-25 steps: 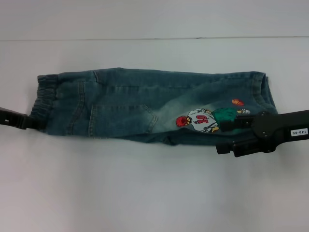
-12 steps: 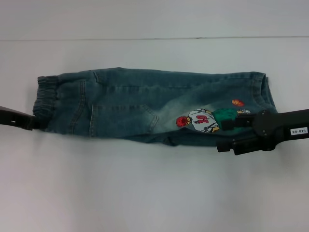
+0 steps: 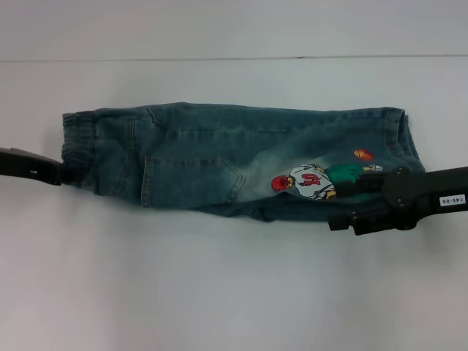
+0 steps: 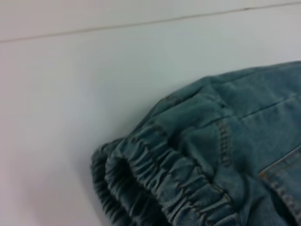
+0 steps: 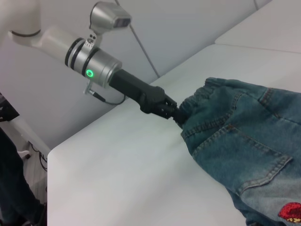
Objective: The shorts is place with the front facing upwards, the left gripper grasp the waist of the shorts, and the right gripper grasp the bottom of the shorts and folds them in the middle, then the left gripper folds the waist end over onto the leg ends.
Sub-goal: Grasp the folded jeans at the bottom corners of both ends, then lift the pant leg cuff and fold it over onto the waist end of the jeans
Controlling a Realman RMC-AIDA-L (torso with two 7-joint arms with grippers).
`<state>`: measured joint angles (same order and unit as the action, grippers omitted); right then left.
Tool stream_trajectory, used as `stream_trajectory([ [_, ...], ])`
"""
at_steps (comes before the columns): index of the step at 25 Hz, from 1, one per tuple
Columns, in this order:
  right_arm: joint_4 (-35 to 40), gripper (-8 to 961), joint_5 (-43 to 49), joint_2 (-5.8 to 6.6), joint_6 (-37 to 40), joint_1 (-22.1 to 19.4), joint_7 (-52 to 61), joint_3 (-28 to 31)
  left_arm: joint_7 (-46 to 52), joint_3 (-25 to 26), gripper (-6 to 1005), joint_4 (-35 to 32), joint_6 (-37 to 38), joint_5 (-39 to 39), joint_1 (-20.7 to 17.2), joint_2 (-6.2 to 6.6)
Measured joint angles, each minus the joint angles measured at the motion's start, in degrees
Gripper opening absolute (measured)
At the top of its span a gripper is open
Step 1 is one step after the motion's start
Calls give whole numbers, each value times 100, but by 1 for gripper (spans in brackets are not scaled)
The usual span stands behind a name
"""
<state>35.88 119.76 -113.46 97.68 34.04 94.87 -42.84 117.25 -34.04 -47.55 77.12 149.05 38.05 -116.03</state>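
My left gripper will make the shorts' waist end [image 3: 110, 150] bunch and droop when I lift it, since the gripper pinches the near corner of the elastic waistband [image 3: 74, 175].
The blue denim shorts [image 3: 212, 157] lie folded lengthwise across the white table, waist to the left and leg ends to the right, with a cartoon patch [image 3: 303, 183] near the legs. My left gripper [image 3: 64, 174] is shut on the elastic waistband [image 4: 155, 174] at its near corner. The right wrist view also shows the left gripper [image 5: 176, 114] clamped on the waistband, and the shorts [image 5: 244, 141]. My right gripper [image 3: 338, 203] hovers over the leg end. Its fingers [image 3: 358, 186] stand apart, and denim shows between them.
The white table [image 3: 234, 292] stretches in front of the shorts, and its far edge line [image 3: 234, 58] runs behind them. The left arm [image 5: 94, 66] reaches in from beyond the table's corner [image 5: 61, 155].
The left gripper has moved right and slightly away with the waistband, and the waist end has shifted toward the legs. The right gripper has stayed still.
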Motion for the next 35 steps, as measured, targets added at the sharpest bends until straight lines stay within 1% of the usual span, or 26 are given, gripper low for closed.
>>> stream_trajectory([
  [2,-22,851,2,0,-48,-12,-43,-1,-9,9,138,-95,124,-98,-15,6],
  [6,-187,841,-4,-2,-443,-21,-45,41,-18,18,115,-374,455,-291,-34,19],
  [9,-310,834,-118,-34,-723,-30,-142,200,-11,20,106,-607,747,-392,-37,19],
  [12,-451,722,-352,-121,-1016,-74,-384,593,22,20,98,-779,998,-529,1,20],
  [15,-701,609,-661,-229,-1417,-91,-720,902,48,20,90,-946,1285,-838,45,20],
  [17,-838,391,-851,-351,-1770,-91,-982,979,135,19,90,-1099,1497,-1139,88,18],
  [19,-983,295,-1076,-530,-2252,-93,-1341,1002,271,12,91,-1245,1684,-1442,150,3],
  [20,-1071,246,-1191,-599,-2477,-92,-1525,1004,330,9,91,-1308,1766,-1588,210,-13],
  [21,-1285,198,-1343,-658,-2733,-75,-1839,998,374,3,91,-1343,1813,-1703,256,-23],
  [22,-1849,150,-1736,-675,-3096,-3,-2515,1011,413,-10,91,-1367,1848,-1797,307,-33],
  [23,-1849,138,-1736,-675,-3096,-3,-2515,1011,469,-25,91,-1372,1868,-1889,386,-42],
  [26,-2742,101,-2681,-672,-3466,78,-3758,1061,534,-42,90,-1342,1888,-1985,591,-94],
  [29,-3456,64,-3564,-700,-3573,159,-5021,1074,545,-58,90,-1330,1897,-2016,795,-195],
  [31,-3800,40,-3871,-724,-3583,244,-5524,1091,555,-59,89,-1337,1902,-2038,923,-256],
  [35,-4276,4,-3974,-749,-3642,456,-6099,1253,632,-60,88,-1332,1912,-2050,1164,-368],
])
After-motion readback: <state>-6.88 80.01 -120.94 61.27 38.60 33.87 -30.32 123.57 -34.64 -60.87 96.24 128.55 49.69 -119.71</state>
